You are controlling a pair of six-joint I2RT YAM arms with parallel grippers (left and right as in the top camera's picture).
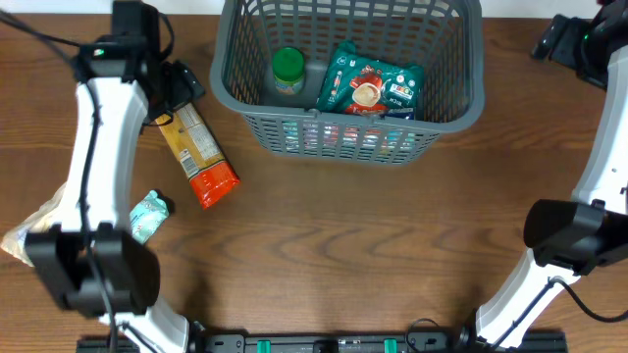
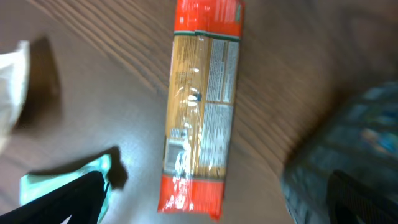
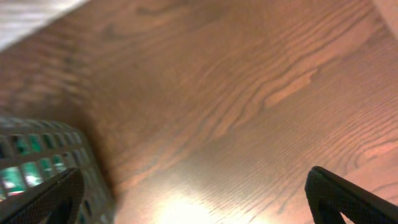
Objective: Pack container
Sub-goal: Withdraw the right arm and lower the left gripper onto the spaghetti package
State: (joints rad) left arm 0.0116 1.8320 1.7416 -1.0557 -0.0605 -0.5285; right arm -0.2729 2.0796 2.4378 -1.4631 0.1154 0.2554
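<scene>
The robot's left gripper should pick up the spaghetti packet [image 1: 199, 150] and lay it inside the container over the food packet [image 1: 365, 86], because the spaghetti packet is across the container from the right gripper.
The dark grey slotted container [image 1: 446, 108] stands at the back middle of the table. In it are a green-lidded jar [image 1: 287, 71] and a red and green food packet [image 1: 373, 86]. A long spaghetti packet with red ends [image 1: 197, 150] lies on the table left of the container, and it also shows in the middle of the left wrist view [image 2: 200, 106]. My left gripper [image 1: 183, 84] is open above the packet [image 2: 214, 202] and holds nothing. My right gripper [image 1: 561, 39] is open and empty over bare table right of the container [image 3: 193, 199].
A small teal packet [image 1: 147, 216] lies at the front left, also seen in the left wrist view [image 2: 59, 180]. An off-white bag [image 1: 25, 237] lies at the far left edge. The container's wall shows in both wrist views [image 2: 354, 149] [image 3: 37, 162].
</scene>
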